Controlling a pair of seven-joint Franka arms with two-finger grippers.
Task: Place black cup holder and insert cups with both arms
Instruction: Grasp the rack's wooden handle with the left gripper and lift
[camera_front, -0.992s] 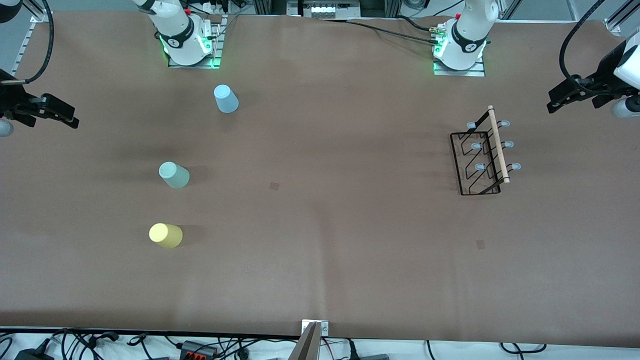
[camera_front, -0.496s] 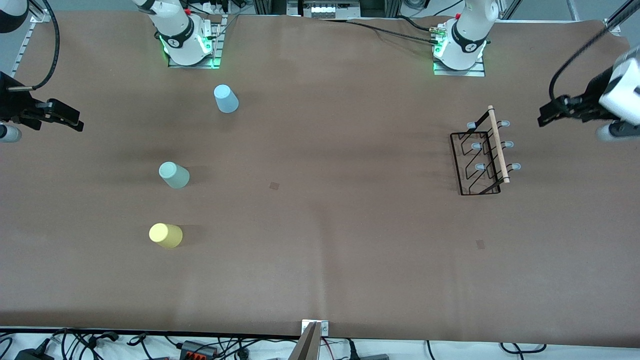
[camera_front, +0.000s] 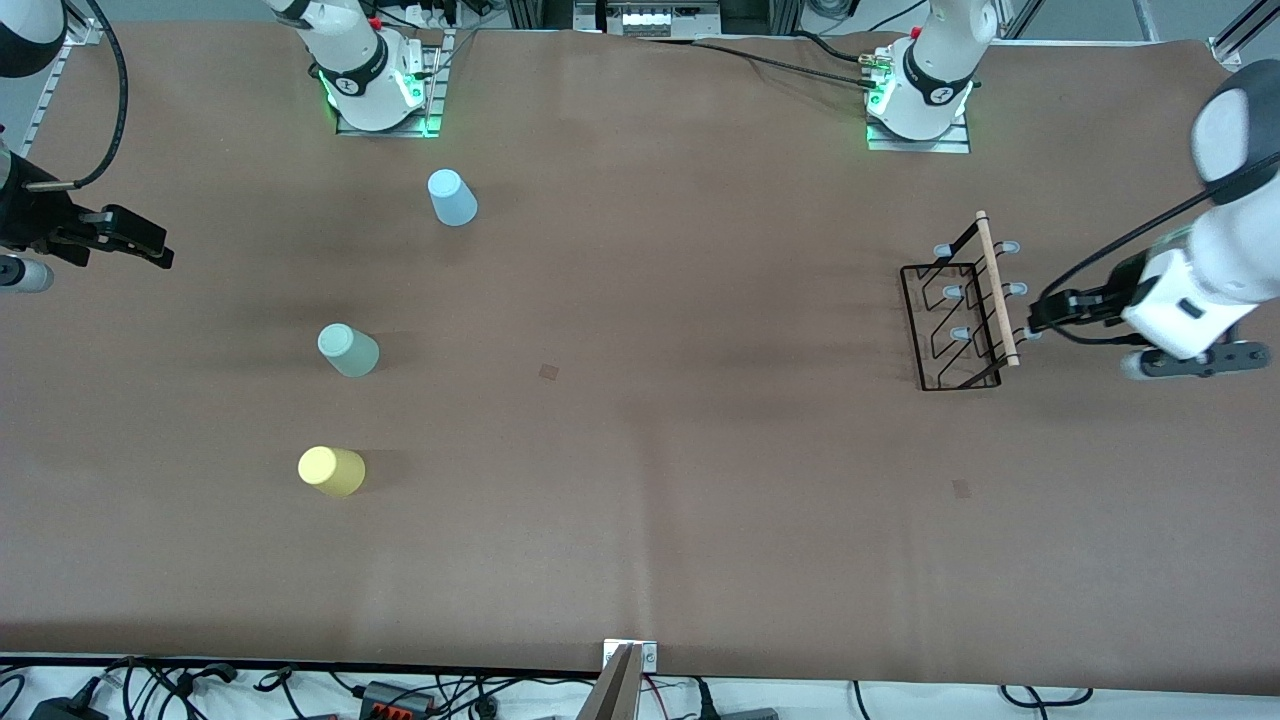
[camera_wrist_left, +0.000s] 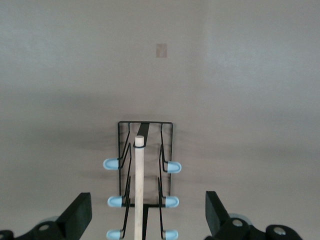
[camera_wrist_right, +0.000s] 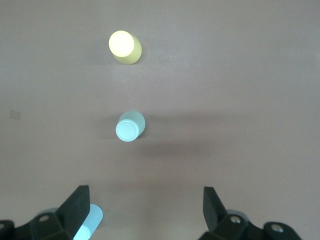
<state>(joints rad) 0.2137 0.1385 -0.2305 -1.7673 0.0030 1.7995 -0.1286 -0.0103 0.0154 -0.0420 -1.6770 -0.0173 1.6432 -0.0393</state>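
The whole black cup holder (camera_front: 956, 322) will come along when I lift the wooden rod, because a black wire loop (camera_front: 981, 221) goes around the rod's end.
The black cup holder (camera_front: 958, 322) stands on the brown table toward the left arm's end, with its wooden rod (camera_front: 997, 290) on top. My left gripper (camera_front: 1038, 314) is open and empty, just beside the rod; in the left wrist view the holder (camera_wrist_left: 145, 150) lies between its spread fingers (camera_wrist_left: 148, 214). The light blue cup (camera_front: 452, 197), mint green cup (camera_front: 348, 350) and yellow cup (camera_front: 331, 470) stand upside down toward the right arm's end. My right gripper (camera_front: 150, 245) is open and empty, in the air past the cups. Its wrist view shows the yellow (camera_wrist_right: 125, 46), mint (camera_wrist_right: 130, 126) and blue (camera_wrist_right: 89, 222) cups below its fingers (camera_wrist_right: 145, 206).
The arm bases (camera_front: 378, 92) (camera_front: 920, 100) stand along the table edge farthest from the front camera. Two small tape marks (camera_front: 549, 371) (camera_front: 961, 488) lie on the table. Cables and a metal bracket (camera_front: 630, 668) run along the nearest edge.
My left arm has swung down and inward, bringing its gripper from well off the holder to just beside the rod. My right gripper has crept slightly toward the cups.
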